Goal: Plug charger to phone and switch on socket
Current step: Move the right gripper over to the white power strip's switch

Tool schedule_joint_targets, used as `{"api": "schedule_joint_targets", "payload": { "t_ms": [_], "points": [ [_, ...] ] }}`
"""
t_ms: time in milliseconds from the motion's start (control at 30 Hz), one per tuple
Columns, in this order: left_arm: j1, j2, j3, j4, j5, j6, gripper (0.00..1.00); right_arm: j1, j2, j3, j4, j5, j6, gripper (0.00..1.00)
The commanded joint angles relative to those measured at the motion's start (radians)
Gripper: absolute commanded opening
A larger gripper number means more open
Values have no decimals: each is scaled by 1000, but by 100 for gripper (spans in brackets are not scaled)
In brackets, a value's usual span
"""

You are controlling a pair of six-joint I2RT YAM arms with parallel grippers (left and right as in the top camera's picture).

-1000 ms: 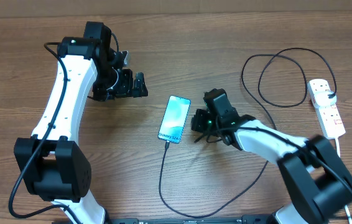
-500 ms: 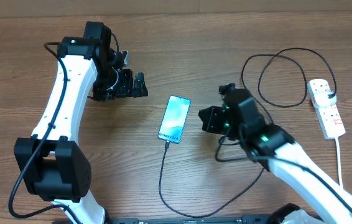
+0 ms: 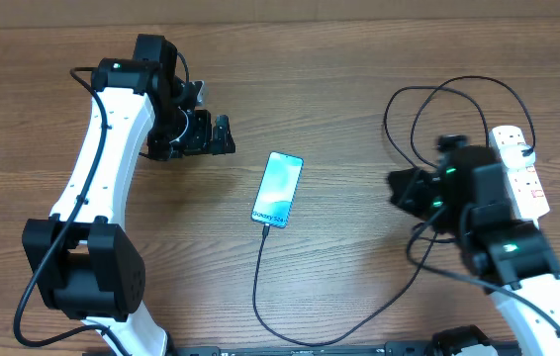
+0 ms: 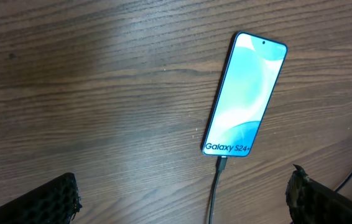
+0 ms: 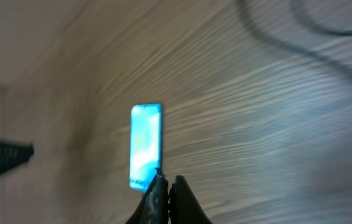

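Observation:
The charger's connector tip is in the phone's bottom end [image 3: 267, 224]. My right gripper keeps going toward the white socket [image 3: 524, 176] and opens near its corded end.
The phone [image 3: 278, 188] lies face up mid-table, its blue-teal screen lit, also in the left wrist view [image 4: 244, 93] and blurred in the right wrist view [image 5: 146, 146]. The black charger [image 3: 258, 282] has its connector tip [image 4: 221, 165] in the phone's bottom end; the cable runs toward the front edge, then loops right and up. The white socket [image 3: 529, 183] lies at the far right. My left gripper [image 3: 223, 135] stands open to the phone's upper left, nothing between its fingers [image 4: 45, 202]. My right gripper [image 3: 399, 193] is shut and empty, between phone and socket.
The charger's cable makes large loops [image 3: 448, 119] at the back right, beside and under my right arm [image 3: 478, 198]. The socket's white cord [image 3: 540, 237] trails toward the front edge. Bare wooden table [image 3: 359, 79] lies between the arms.
My right arm has swung right, away from the phone and toward the socket, gripper still shut. The left arm, phone and plugged-in cable have not moved.

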Motion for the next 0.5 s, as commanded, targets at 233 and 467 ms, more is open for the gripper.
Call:
{"api": "schedule_joint_targets", "payload": {
  "t_ms": [233, 467],
  "points": [
    [1, -11, 1, 0, -5, -6, 100, -277, 238, 572, -481, 61, -263, 4],
    [1, -11, 1, 0, -5, -6, 100, -340, 462, 772, -673, 204, -289, 4]
  ]
}}
